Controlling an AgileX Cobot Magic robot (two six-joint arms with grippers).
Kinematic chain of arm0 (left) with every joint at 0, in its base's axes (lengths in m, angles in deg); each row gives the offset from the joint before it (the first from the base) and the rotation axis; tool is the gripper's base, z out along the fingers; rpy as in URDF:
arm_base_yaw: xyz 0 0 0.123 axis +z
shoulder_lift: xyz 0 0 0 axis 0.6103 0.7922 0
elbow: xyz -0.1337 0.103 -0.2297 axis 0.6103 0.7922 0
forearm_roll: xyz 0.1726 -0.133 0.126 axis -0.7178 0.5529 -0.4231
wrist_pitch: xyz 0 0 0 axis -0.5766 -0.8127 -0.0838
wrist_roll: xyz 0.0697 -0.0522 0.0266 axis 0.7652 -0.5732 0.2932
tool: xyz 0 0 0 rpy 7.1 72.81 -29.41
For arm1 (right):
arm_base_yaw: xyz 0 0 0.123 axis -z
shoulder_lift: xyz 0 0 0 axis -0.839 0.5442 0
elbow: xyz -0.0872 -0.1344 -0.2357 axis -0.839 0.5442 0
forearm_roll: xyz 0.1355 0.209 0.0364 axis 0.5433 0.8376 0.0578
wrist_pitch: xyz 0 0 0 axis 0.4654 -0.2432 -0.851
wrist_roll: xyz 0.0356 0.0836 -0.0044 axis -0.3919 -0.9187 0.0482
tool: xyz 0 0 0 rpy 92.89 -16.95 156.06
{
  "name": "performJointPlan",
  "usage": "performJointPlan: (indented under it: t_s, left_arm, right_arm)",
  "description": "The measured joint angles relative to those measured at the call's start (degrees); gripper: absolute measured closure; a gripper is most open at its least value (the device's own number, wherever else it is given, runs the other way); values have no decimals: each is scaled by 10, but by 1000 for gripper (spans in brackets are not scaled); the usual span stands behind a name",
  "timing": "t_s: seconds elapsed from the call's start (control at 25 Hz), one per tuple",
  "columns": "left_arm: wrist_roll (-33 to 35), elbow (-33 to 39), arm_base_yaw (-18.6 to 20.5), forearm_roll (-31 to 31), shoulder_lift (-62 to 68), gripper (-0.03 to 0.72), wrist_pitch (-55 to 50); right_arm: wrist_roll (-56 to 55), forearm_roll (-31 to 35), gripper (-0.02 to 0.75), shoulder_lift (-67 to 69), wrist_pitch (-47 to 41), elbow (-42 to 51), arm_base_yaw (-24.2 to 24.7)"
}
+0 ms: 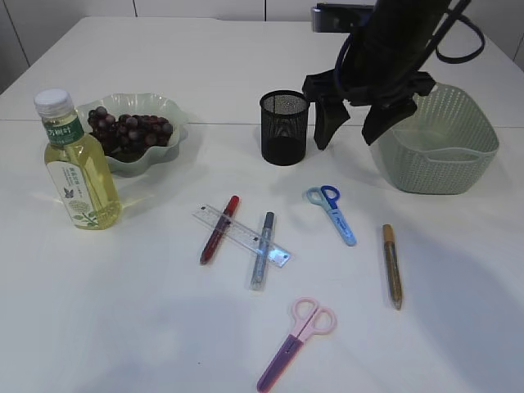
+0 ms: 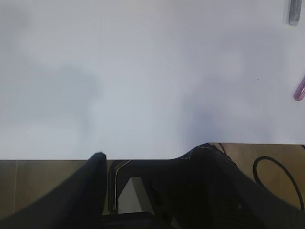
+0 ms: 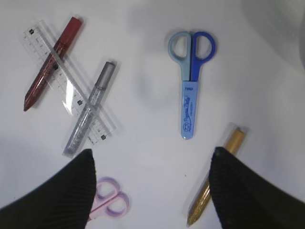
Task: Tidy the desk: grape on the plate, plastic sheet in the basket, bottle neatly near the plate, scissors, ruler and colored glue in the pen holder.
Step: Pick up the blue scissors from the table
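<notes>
The blue scissors look about as long as the pen holder is tall. Their handles will go down inside the pen holder's rim when I lower the scissors.
Grapes lie on the green plate, and the bottle stands upright beside it. The ruler lies across a red glue and a silver glue. A gold glue, blue scissors and pink scissors lie flat nearby. My right gripper hangs open and empty between the pen holder and the basket. My left gripper is open over the table's front edge, holding nothing. The plastic sheet is out of view.
From the right wrist view, the blue scissors, gold glue and pink scissors lie below the spread fingers. The pink scissors' tip shows at the right edge of the left wrist view.
</notes>
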Motion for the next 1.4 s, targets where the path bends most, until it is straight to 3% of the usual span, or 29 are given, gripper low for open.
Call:
performJointPlan:
  t_s: [0.44, 1.4]
  left_arm:
    - [0, 0, 0, 2, 0, 228, 0]
    - [0, 0, 0, 26, 0, 249, 0]
  right_arm:
    - [0, -36, 163, 102, 3, -40, 0]
    - [-11, -48, 163, 212, 9, -108, 0]
